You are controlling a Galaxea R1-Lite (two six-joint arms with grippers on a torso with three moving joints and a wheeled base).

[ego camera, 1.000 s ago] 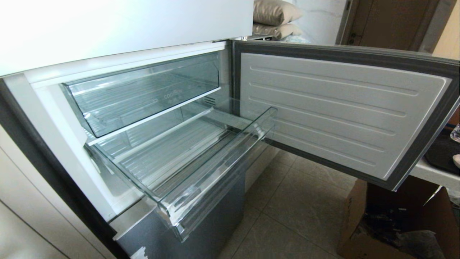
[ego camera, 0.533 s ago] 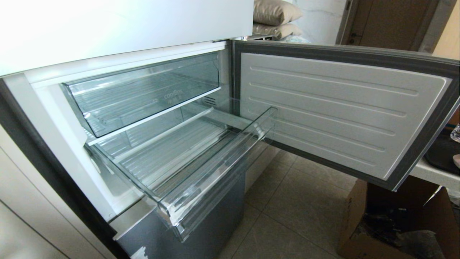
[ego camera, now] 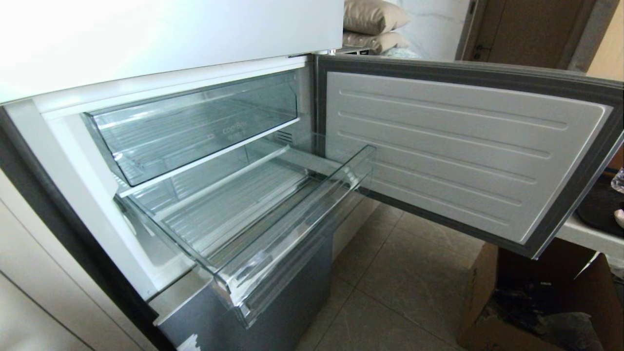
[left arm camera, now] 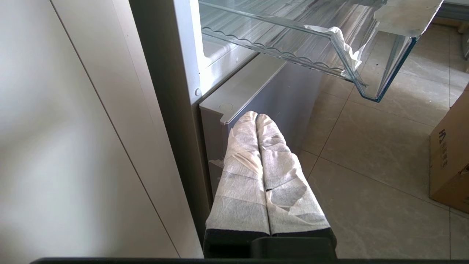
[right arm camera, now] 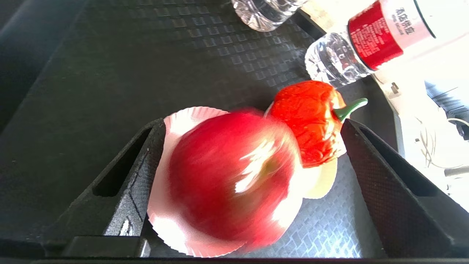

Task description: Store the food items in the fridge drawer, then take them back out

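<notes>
My gripper will make the fridge drawer slide fully in when I push its front, as the fridge drawer's sides (ego camera: 166,232) run straight back into the fridge's opening.
A glossy red apple (right arm camera: 227,176), one of the food items, sits on a white fluted paper liner (right arm camera: 172,124) on a black mat. It lies between the wide-apart black fingers of my open right gripper (right arm camera: 253,123); the far finger stands clear of it. A bumpy red fruit with a green stem (right arm camera: 311,117) touches the apple behind. The fridge drawer (ego camera: 292,234) is pulled out and holds nothing; white tape scraps hang at its front corner (left arm camera: 344,47). My left gripper (left arm camera: 256,115), fingers wrapped in white tape, is shut and parked low beside the fridge.
A deeper clear drawer (ego camera: 195,126) with faint lettering sits above. The fridge door (ego camera: 463,151) stands open to the right. A cardboard box (ego camera: 536,297) is on the tiled floor. Two clear water bottles (right arm camera: 351,55) lie beyond the fruit on the mat (right arm camera: 110,66).
</notes>
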